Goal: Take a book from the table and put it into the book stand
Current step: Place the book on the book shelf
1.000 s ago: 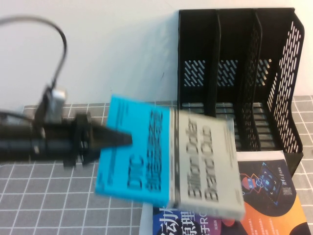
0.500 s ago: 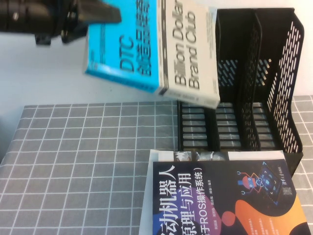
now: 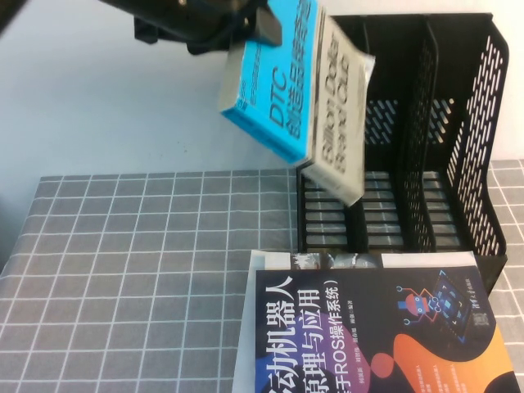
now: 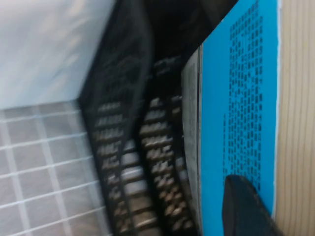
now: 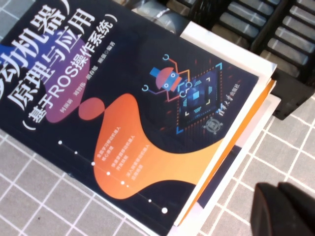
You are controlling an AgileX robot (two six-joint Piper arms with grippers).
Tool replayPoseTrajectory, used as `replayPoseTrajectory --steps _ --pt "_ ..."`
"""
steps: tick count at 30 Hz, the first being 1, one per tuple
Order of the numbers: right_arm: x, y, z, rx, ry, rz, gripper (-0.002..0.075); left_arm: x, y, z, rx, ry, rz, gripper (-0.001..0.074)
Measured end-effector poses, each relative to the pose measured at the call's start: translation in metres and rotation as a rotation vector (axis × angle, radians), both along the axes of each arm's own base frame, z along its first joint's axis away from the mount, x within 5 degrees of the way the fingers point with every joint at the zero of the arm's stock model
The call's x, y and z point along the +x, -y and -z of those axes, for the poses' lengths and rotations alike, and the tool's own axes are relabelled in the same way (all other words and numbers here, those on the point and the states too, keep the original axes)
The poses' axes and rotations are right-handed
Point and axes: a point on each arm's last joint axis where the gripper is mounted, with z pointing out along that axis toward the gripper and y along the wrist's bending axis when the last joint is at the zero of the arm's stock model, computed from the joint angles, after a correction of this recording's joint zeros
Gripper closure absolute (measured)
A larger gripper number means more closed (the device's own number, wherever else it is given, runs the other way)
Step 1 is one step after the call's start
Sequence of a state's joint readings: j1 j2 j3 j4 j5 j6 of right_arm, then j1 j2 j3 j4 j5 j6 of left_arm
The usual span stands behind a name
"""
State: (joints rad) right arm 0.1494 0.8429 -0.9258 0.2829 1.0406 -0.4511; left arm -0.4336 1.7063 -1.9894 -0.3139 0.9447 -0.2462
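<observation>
I should carry the book across to the middle slot (image 3: 390,214) with my left gripper before I lower it, because the DTC book's lower corner (image 3: 350,196) slants over the stand's divider.
My left gripper (image 3: 262,29) is shut on the blue and grey "DTC" book (image 3: 295,90) and holds it in the air, tilted, its lower corner over the left slot of the black book stand (image 3: 426,131). In the left wrist view one finger (image 4: 243,206) presses on the blue cover (image 4: 236,98), with the stand's slotted base (image 4: 128,123) below. My right gripper (image 5: 283,211) is shut and empty, low over the gridded table (image 5: 275,157) beside the dark navy book; it does not show in the high view.
A dark navy book with an orange patch and a robot drawing (image 3: 368,336) lies on other books in front of the stand; it also shows in the right wrist view (image 5: 128,108). The grey gridded table (image 3: 147,270) stretches to the left. A pale wall stands behind.
My left gripper has lifted the book from low over the table to high up, moved it right toward the stand, and turned it more on edge.
</observation>
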Motion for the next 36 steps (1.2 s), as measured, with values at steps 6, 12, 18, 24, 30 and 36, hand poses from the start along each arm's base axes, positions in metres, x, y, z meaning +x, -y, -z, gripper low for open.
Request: replayPoseTrajectory --steps 6,12,18,24,30,36 --pt "0.000 0.000 0.000 0.001 -0.001 0.002 0.0729 0.011 0.005 0.018 0.065 -0.050 -0.025 0.0552" --pt "0.000 0.000 0.000 0.001 -0.001 0.002 0.0729 0.011 0.015 0.028 0.031 -0.122 0.064 0.0552" --pt "0.000 0.000 0.000 0.001 -0.001 0.002 0.0729 0.006 0.027 0.026 -0.047 -0.128 0.189 0.0552" --pt "0.000 0.000 0.000 0.001 -0.001 0.002 0.0729 0.006 0.032 0.020 -0.119 -0.090 0.198 0.0552" --pt "0.000 0.000 0.000 0.002 0.003 0.003 0.0729 0.015 0.032 0.024 -0.121 -0.078 0.142 0.0552" --pt "0.000 0.000 0.000 0.002 0.004 0.003 0.0729 0.028 0.034 0.038 -0.103 -0.101 0.081 0.0552"
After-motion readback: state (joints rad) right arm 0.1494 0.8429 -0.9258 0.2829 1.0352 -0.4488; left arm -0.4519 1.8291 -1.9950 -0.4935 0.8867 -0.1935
